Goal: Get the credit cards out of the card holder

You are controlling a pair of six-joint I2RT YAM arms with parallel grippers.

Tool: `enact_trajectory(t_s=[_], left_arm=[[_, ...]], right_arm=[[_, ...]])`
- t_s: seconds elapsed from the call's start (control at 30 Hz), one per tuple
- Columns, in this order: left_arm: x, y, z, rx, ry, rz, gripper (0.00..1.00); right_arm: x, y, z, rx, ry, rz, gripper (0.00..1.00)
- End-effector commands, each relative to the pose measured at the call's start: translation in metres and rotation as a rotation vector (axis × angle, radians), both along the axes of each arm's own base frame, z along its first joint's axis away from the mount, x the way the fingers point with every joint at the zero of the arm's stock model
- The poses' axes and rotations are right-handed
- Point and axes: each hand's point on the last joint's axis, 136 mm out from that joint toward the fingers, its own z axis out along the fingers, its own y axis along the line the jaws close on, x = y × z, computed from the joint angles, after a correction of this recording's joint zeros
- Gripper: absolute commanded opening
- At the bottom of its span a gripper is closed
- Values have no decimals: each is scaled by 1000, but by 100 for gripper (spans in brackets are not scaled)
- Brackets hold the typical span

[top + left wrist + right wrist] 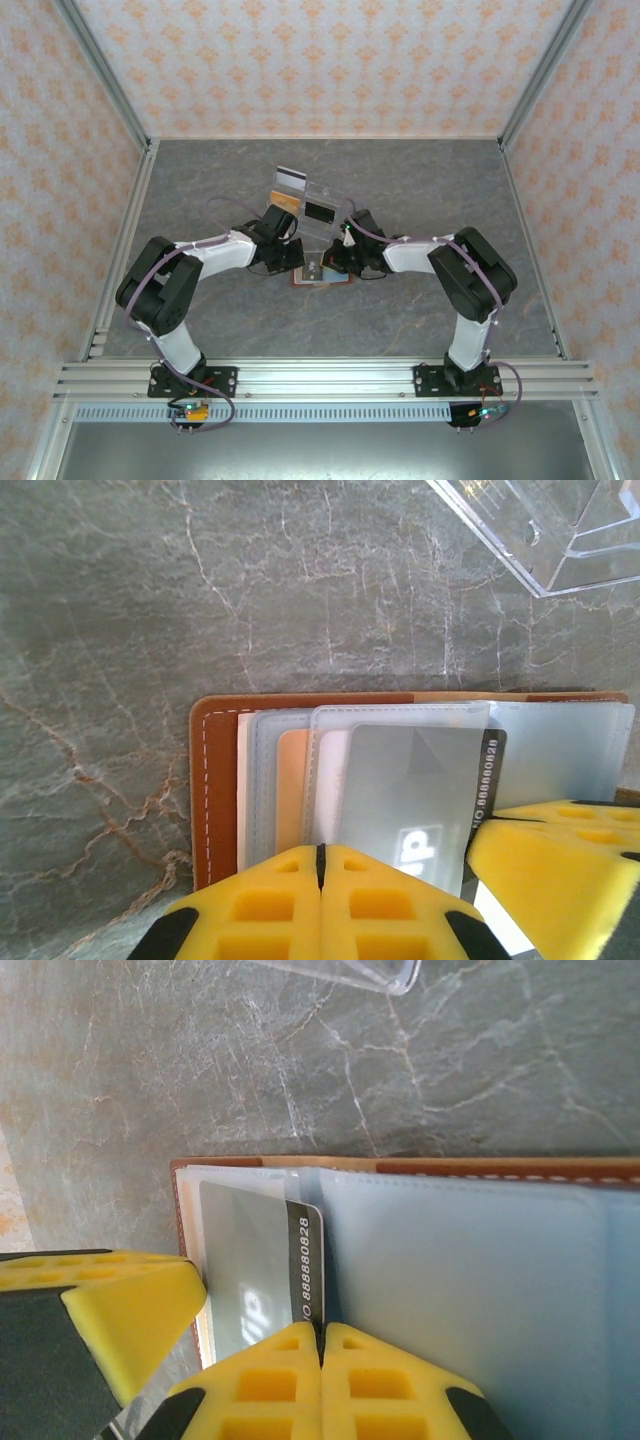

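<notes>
Just a narrow part of the dark card [491, 770] is sticking out of the clear sleeve. My right gripper needs to pull the card [400, 805] farther out.
The brown card holder [213, 780] [324, 281] lies open on the table between both arms, its grey-blue sleeves [460, 1280] spread out. A dark credit card [305, 1260] with white numbers sticks partway out of a clear sleeve [487, 780]. My right gripper [322, 1328] is shut on that card's exposed edge. My left gripper [320, 852] is shut, its tips on the sleeves at the holder's near edge; I cannot tell if it pinches one. An orange card [291, 790] sits inside a sleeve to the left. The right gripper's yellow fingers [560, 860] are close beside the left gripper's.
A clear acrylic tray [310, 200] stands just beyond the card holder, with cards standing in it; its corner shows in the left wrist view [540, 530]. Grey marble tabletop [200, 190] lies all around, and patterned walls close in three sides.
</notes>
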Motion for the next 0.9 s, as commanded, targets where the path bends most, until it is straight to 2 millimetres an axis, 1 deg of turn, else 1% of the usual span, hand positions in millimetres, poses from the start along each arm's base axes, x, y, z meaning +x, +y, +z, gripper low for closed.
enact_trajectory(t_s=[0.0, 0.17, 0.27, 0.37, 0.43, 0.53, 0.63, 0.73, 0.87], left_arm=[[-13, 18, -17, 90, 40, 9, 3], [-14, 18, -18, 89, 43, 8, 3], [-13, 16, -17, 79, 41, 4, 3], [-10, 13, -10, 62, 29, -1, 3], [-6, 9, 1, 46, 5, -14, 5], [-1, 1, 26, 31, -52, -59, 10], [2, -8, 42, 11, -91, -90, 12], [1, -17, 40, -10, -89, -113, 13], [1, -19, 24, 12, -53, -108, 12]], right_arm=[[3, -19, -1, -66, -37, -32, 0], [2, -25, 2, -87, -55, -32, 0], [2, -22, 2, -70, -50, -21, 0], [0, -16, -1, -47, -21, -8, 6], [0, -15, -3, -45, -9, -11, 8], [0, -17, -8, -60, 0, -18, 10], [0, -17, -10, -63, 5, -18, 10], [0, -16, -11, -62, 9, -18, 10], [0, -16, -10, -58, 5, -15, 12]])
